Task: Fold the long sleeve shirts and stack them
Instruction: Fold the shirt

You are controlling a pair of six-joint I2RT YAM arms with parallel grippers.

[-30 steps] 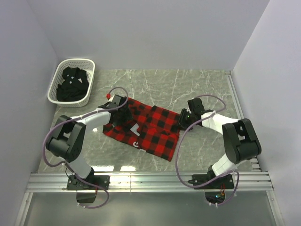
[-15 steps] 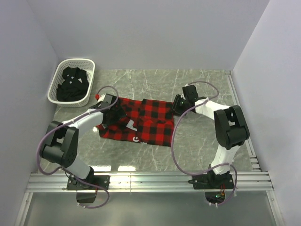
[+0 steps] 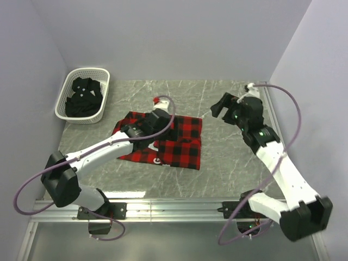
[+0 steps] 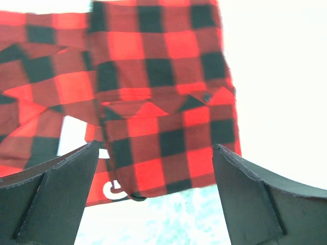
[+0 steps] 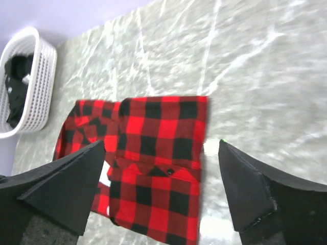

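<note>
Next, my right gripper comes back, takes the panel's outer edge (image 3: 199, 144) and turns the check shirt, because the shirt lies crosswise with its pocket panel (image 3: 181, 151) toward my right gripper.
The red-and-black check long sleeve shirt (image 3: 182, 144) lies folded flat in the middle of the table, with a buttoned chest pocket (image 5: 156, 173) facing up. My left gripper (image 3: 161, 118) hovers above it, open, with nothing between its fingers (image 4: 61, 194); the check cloth (image 4: 158, 102) fills that wrist view. My right gripper (image 3: 218, 107) is raised off the shirt's far right corner, open and empty, and looks down on the shirt (image 5: 163, 127). A black long sleeve shirt (image 3: 82, 99) lies crumpled in the basket.
The white lattice basket (image 3: 69, 81) stands at the far left corner, also seen from the right wrist as the basket (image 5: 38, 87). Grey marble table (image 3: 234, 157) surrounds the shirt. Walls close in on three sides; a metal rail (image 3: 174, 207) runs along the near edge.
Both grippers opened and let go of the check shirt. The right arm lifted up and back to the right. The left arm swung right across the shirt, which now lies squarer and more compact.
</note>
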